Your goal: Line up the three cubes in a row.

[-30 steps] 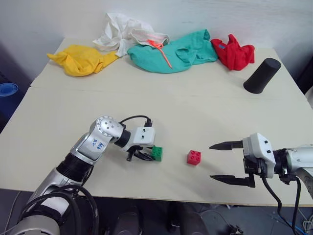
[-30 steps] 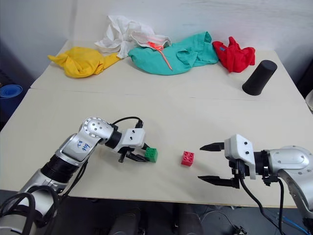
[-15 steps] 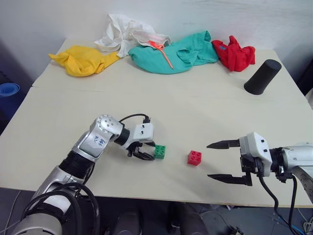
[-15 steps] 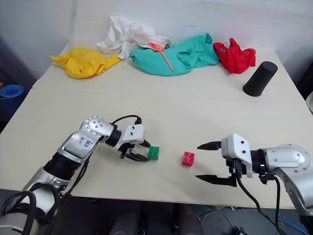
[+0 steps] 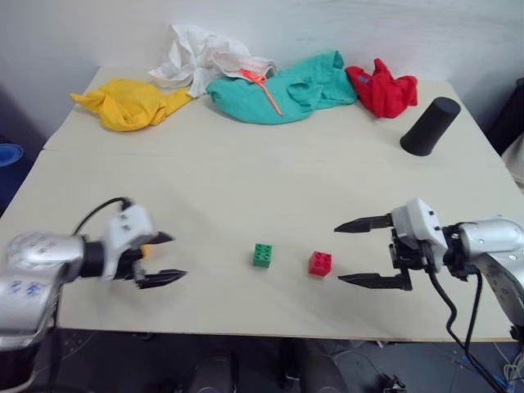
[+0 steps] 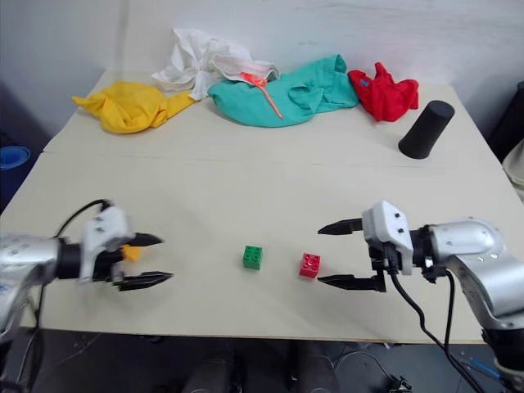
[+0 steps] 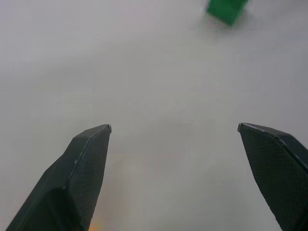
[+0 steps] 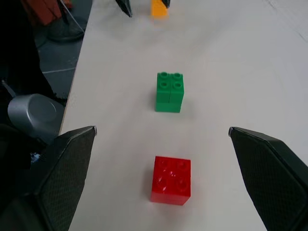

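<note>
The orange-yellow cube [image 6: 131, 253] is behind the open fingers of my left gripper, so I should move back, close on the cube and take it toward the green cube [image 6: 252, 258].
The green cube [image 5: 263, 255] and the red cube [image 5: 320, 263] sit side by side near the table's front edge, a small gap between them. In the right wrist view the red cube [image 8: 171, 180], the green cube [image 8: 169, 91] and the orange-yellow cube [image 8: 159, 8] lie roughly in one line. My left gripper [image 5: 176, 257] stands open far to the left of the green cube. The orange-yellow cube [image 6: 129, 253] shows between its fingers, near their roots. My right gripper [image 5: 338, 255] is open just right of the red cube, pointing at it, not touching.
Along the table's back lie a yellow cloth [image 5: 131, 102], a white cloth [image 5: 205, 57], a teal cloth [image 5: 278, 90] and a red cloth [image 5: 385, 90]. A black cylinder [image 5: 428, 127] stands at the back right. The table's front edge [image 5: 262, 332] runs close below the cubes.
My left gripper let go of the green cube, opened wide and swung away to the left. The green cube stays on the table. My right gripper edged slightly toward the red cube.
</note>
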{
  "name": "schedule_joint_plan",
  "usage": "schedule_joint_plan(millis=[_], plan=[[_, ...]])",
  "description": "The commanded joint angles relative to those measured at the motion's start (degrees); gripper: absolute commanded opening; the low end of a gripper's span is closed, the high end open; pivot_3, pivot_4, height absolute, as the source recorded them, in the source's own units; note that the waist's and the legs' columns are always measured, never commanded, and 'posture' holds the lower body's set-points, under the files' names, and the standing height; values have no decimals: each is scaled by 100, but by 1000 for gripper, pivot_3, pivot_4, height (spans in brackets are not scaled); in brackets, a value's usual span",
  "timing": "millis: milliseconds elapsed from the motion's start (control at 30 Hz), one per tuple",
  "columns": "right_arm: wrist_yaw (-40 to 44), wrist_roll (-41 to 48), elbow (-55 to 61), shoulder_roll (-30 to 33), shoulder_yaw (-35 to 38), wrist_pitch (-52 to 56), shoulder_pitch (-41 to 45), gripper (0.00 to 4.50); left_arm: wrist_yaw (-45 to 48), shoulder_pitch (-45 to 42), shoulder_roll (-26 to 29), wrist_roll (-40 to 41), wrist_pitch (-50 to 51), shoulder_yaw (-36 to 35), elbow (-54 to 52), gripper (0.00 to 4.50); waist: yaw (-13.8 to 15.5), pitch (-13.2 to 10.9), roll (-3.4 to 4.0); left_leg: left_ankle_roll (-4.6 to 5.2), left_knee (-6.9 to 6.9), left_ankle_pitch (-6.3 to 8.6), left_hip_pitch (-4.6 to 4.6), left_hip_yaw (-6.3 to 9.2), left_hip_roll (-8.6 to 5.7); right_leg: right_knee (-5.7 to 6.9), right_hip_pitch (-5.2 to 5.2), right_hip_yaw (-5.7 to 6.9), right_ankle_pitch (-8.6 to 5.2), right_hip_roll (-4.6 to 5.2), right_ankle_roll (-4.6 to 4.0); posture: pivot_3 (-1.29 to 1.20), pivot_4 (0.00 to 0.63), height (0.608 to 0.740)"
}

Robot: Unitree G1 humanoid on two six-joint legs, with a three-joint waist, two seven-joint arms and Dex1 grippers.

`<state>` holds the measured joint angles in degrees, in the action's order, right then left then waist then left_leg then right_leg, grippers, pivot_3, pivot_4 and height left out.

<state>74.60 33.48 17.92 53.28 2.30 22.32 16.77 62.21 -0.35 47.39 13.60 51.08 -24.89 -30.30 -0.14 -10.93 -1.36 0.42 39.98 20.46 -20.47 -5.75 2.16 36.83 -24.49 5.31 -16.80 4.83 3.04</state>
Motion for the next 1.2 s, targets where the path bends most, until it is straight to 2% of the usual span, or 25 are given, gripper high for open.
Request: schedule_joint_plan(millis=[33, 167, 333, 633, 1033, 1133, 1200], plan=[[207, 142, -145, -111, -112, 79, 383, 4500, -765, 556, -559, 179, 696, -1068, -900, 4442, 15, 0, 0, 0, 1, 0, 0, 0, -1, 1, 1, 0, 0, 1, 0, 0, 150, 740], [413, 17, -401, -240, -319, -6, 717, 4500, -1614, 1078, -1373, 132, 894, -1525, -1412, 4442, 31, 0, -1, -2, 0, 2, 0, 11, -3, 0, 5, 0, 0, 5, 0, 0, 150, 740], [502, -59, -565, -297, -395, -65, 905, 4500, -2617, 1058, -1957, -27, 936, -1511, -1384, 4442, 11, 1, 0, -4, -1, 3, 3, 11, -5, 4, 6, 0, 0, 9, 0, 0, 150, 740], [400, -18, -366, -396, -351, 21, 897, 4500, -3080, 498, -1804, 111, 393, -872, -272, 4442, 9, 2, 2, -4, -4, 7, 5, 10, -4, 3, 4, 0, -1, 13, -2, 0, 150, 740], [175, 33, -91, -470, -311, 132, 749, 4500, -3636, 143, -1844, 128, 256, -215, 162, 4442, 0, 2, 2, -7, -9, 9, 5, 9, -4, 3, 1, 1, -1, 15, -3, 0, 150, 740], [113, 24, -67, -482, -291, 119, 739, 4500, -3672, 111, -1826, 202, 243, -192, 227, 3843, 3, 2, 2, -7, -9, 9, 4, 9, -4, 2, 1, 1, -1, 15, -3, 0, 150, 740], [79, 41, -55, -485, -280, 131, 735, 4500, -3690, 96, -1786, 224, 253, -171, 268, 3222, 3, 2, 2, -7, -9, 9, 4, 9, -4, 2, 1, 2, -1, 15, -3, 0, 150, 740]])
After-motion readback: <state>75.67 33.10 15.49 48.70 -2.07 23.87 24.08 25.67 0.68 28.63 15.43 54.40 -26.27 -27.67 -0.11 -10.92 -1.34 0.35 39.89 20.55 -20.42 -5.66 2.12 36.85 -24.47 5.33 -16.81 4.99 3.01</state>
